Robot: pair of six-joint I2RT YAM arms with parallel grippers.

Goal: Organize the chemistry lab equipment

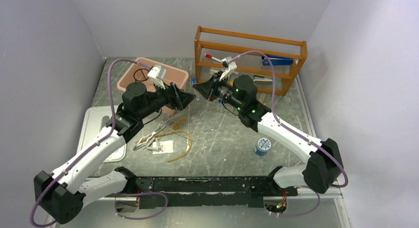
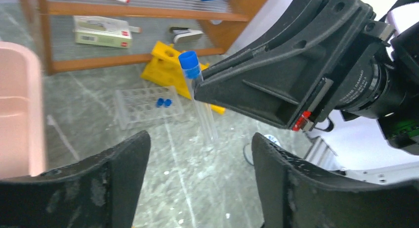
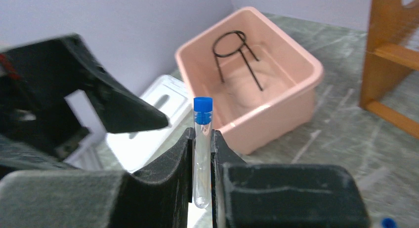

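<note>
The tube's body is held from the side in my right gripper, so my left gripper should hold the tube while my right gripper grabs the blue cap end-on.
My right gripper is shut on a clear tube with a blue cap and holds it upright above the table centre. In the left wrist view the tube sticks out of the right gripper, ahead of my open, empty left gripper and apart from its fingers. From above, the two grippers face each other, left and right. The black wire ring stand lies in the pink bin. Silvery tongs and tan tubing lie on the table near the left arm.
A clear tube rack holds two blue-capped tubes beside a yellow block. A wooden shelf at the back holds a red-capped marker and a blue stapler. A white tray sits left, a small jar right.
</note>
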